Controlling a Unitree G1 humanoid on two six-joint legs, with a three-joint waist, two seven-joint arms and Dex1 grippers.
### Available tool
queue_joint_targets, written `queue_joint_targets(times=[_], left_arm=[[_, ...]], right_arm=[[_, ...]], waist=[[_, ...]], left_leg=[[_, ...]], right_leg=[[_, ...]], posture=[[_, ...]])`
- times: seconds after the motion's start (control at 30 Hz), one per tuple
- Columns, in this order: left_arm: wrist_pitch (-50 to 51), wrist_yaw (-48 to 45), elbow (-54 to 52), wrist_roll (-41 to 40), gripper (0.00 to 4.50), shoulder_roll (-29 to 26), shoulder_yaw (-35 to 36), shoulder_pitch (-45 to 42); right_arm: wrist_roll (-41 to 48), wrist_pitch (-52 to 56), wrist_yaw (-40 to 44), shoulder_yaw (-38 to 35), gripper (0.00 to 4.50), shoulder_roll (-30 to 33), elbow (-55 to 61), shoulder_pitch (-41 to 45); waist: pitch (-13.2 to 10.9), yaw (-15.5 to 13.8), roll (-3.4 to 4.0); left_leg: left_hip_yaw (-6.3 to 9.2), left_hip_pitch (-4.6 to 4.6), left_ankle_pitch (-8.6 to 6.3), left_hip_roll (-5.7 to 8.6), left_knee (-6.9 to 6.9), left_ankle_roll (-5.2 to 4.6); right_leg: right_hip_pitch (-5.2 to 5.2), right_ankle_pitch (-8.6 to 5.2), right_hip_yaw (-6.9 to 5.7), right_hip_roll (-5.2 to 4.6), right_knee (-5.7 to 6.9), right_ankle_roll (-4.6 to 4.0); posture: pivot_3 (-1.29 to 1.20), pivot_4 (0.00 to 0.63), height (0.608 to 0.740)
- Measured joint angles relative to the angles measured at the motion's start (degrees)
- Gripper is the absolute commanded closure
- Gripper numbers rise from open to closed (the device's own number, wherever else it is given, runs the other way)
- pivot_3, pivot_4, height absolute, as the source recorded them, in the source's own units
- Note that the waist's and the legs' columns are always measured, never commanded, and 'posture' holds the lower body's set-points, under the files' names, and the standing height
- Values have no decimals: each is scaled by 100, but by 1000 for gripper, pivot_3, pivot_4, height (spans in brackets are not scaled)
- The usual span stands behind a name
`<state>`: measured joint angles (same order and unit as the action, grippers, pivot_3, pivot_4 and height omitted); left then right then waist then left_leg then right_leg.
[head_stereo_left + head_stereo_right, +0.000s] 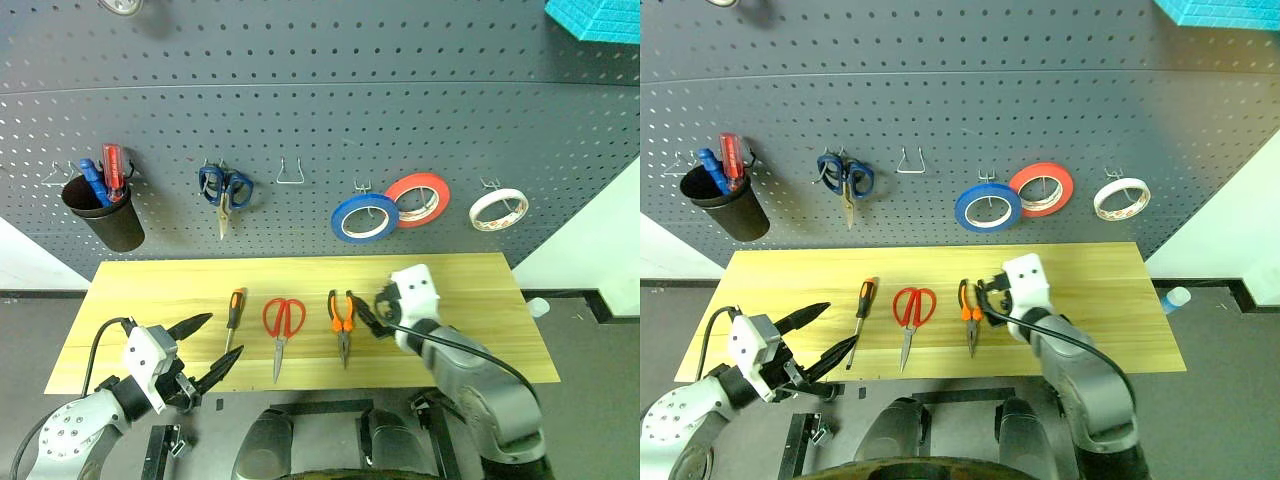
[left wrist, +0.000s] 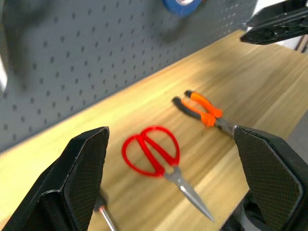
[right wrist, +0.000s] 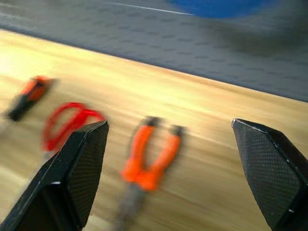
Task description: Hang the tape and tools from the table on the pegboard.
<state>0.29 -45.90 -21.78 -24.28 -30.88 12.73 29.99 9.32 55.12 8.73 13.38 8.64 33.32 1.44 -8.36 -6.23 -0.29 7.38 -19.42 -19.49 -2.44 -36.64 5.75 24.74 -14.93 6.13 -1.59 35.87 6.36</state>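
Observation:
My gripper will lower the pliers [image 1: 343, 328], and they will catch in the wire hook, handles up, because their orange handles [image 1: 334, 310] spread wider than the pliers' jaws.
On the light wood table [image 1: 480, 300] lie three tools in a row: an orange-and-black screwdriver [image 1: 233, 312], red-handled scissors [image 1: 283, 320] and orange-handled pliers [image 1: 341, 318]. The whitish tape [image 1: 499, 209] hangs on a hook at the right of the dark grey pegboard [image 1: 300, 120]. My left gripper [image 1: 226, 333] is open at the table's front edge, beside the screwdriver and holding nothing. My right gripper [image 1: 362, 312] is open just right of the pliers' handles, which lie below its fingers in the right wrist view [image 3: 149, 159]. The left wrist view faces the scissors [image 2: 154, 154].
The pegboard also carries a black cup [image 1: 103, 210] with red and blue screwdrivers, blue scissors [image 1: 225, 188], a bare wire hook [image 1: 290, 172], a blue roll [image 1: 364, 216] and a red-orange roll [image 1: 418, 198]. A small bottle [image 1: 535, 307] sits off the table's right end.

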Motion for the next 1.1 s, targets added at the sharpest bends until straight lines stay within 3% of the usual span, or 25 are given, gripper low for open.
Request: queue_joint_targets(times=[0.43, 0.8, 1.1], left_arm=[[-8, -30, -379, 15, 172, 81, -9, 989], [-65, -188, -570, -5, 172, 6, 58, 1420], [-58, -250, -610, -7, 172, -1, 90, 1279]], right_arm=[[42, 1925, -321, 738, 218, -940, -712, 839], [-598, 1676, -1233, 506, 218, -1127, -1295, 880], [-864, 1441, -1560, 295, 218, -1208, -1829, 1282]], waist=[[-206, -64, 17], [-366, -36, 15], [-414, -24, 24]], left_leg=[[-2, -10, 1, -5, 35, 0], [-3, -40, 3, -7, 47, 4], [-3, -60, 3, -7, 41, 5]], right_leg=[[30, -8, -2, 2, -5, -5], [70, -17, -3, 2, 3, 0], [84, -17, -5, 2, 4, -1]], posture=[[368, 191, 740], [367, 227, 740], [355, 232, 740]])
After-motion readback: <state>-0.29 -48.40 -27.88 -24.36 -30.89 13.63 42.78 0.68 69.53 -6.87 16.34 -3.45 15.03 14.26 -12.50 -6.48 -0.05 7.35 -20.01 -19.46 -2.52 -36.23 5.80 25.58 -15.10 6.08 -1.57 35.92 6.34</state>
